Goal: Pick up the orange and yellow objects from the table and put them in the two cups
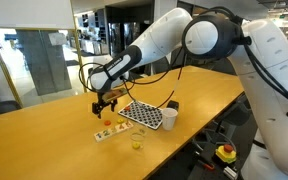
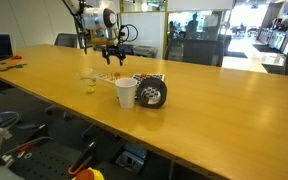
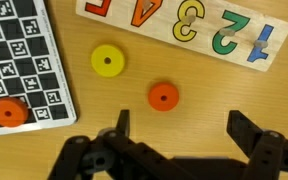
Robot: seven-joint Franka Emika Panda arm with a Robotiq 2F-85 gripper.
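The orange disc (image 3: 163,96) is clear of the yellow disc (image 3: 108,60) and lined up with the gap between the fingers, so my gripper should go on down before it closes around the orange disc's rim.
In the wrist view a small yellow disc (image 3: 108,61) and a small orange disc (image 3: 163,96) lie flat on the wooden table (image 3: 214,95), each with a hole in its middle. My gripper (image 3: 182,130) hangs open just above them, the orange disc slightly ahead of the gap between its fingers and nothing between them. In both exterior views the gripper (image 1: 106,100) (image 2: 116,58) points down over that spot. The white cup (image 1: 170,118) (image 2: 127,92) and the smaller clear cup (image 1: 137,140) (image 2: 90,84) stand upright a short way off.
A black-and-white checkered board (image 3: 19,60) (image 1: 147,115) lies beside the discs, with another orange disc (image 3: 9,112) on it. A pale number-puzzle strip (image 3: 184,25) lies just beyond them. A dark cylinder (image 2: 152,92) stands against the white cup.
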